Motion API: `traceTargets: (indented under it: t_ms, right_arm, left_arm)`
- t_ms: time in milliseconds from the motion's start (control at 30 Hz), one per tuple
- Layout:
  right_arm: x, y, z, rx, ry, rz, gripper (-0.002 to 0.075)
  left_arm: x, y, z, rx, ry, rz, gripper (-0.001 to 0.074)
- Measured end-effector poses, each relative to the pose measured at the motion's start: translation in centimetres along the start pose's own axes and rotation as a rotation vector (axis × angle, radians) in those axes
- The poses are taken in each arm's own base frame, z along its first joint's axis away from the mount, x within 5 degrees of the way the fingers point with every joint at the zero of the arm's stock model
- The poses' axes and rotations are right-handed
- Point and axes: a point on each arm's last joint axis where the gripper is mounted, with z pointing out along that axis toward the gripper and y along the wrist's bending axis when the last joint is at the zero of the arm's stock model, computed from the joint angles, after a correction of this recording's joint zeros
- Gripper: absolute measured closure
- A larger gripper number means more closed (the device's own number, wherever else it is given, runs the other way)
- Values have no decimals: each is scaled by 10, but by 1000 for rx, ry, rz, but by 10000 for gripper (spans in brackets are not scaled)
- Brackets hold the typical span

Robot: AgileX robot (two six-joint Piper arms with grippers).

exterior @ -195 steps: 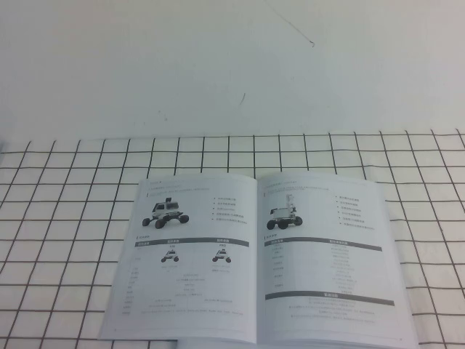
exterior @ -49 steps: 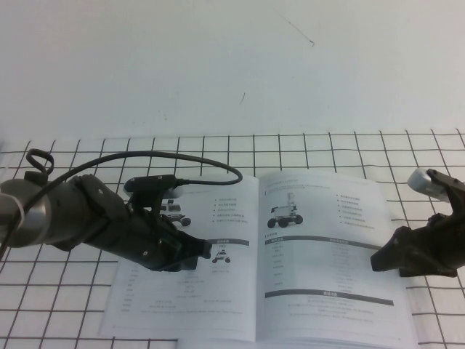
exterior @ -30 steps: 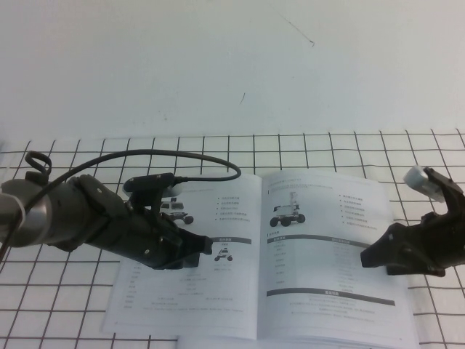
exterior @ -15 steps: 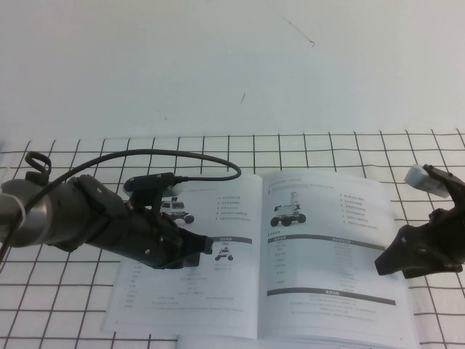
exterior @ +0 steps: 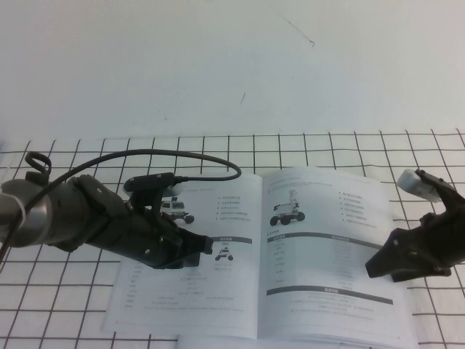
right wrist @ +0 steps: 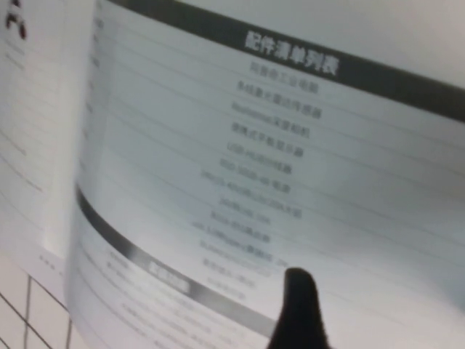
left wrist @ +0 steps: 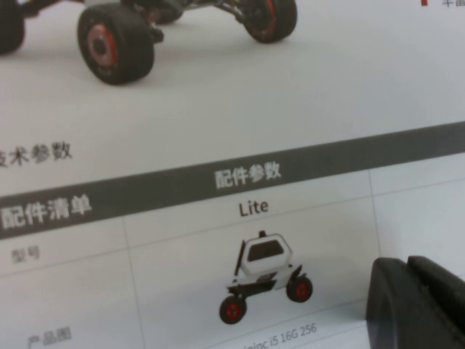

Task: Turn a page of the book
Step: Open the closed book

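Observation:
The page is bulging up next to the book's spine, so my right gripper should move back inward from the page's outer edge before my left gripper pushes the bulge flat.
The book (exterior: 240,320) lies open on the gridded cloth in the high view. My left gripper (exterior: 205,248) rests shut on its left page, beside a small robot photo (left wrist: 261,276); its two fingers (left wrist: 418,305) lie pressed together. My right gripper (exterior: 372,266) hovers at the outer edge of the right-hand page (exterior: 320,247). In the right wrist view one dark fingertip (right wrist: 299,313) shows over that page (right wrist: 254,145), which curves up along one side. The other finger is out of view, and nothing is seen gripped.
A white cloth with a black grid (exterior: 58,320) covers the table under the book. A plain white wall (exterior: 218,65) stands behind. The left arm's cable (exterior: 182,156) loops over the left page.
The right gripper has shifted a little left, back toward the right page's edge, after drifting right half a second ago. The left arm and the book have not moved.

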Motion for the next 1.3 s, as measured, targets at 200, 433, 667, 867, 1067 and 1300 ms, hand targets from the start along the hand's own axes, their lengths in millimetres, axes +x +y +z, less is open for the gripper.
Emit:
traceTargets:
  t_ms: [200,433,667,867,1067,1300]
  right_arm:
    - [-7,10,5,-75,-69,0,230]
    - [-6,10,6,-68,-58,-7,230]
    - [-4,3,-1,44,73,-35,230]
    - [-6,1,-4,78,91,-22,230]
    - [-6,0,-4,91,100,-13,230]
    - [-11,4,-3,64,45,24,230]
  left_arm:
    - [0,0,0,0,0,-1,738]
    - [0,0,0,0,0,-1,738]
    - [0,0,0,1,-1,-2,738]
    - [0,0,0,1,-1,-2,738]
    - [0,0,0,2,-1,-4,738]
    - [-1,0,0,7,-7,-23,738]
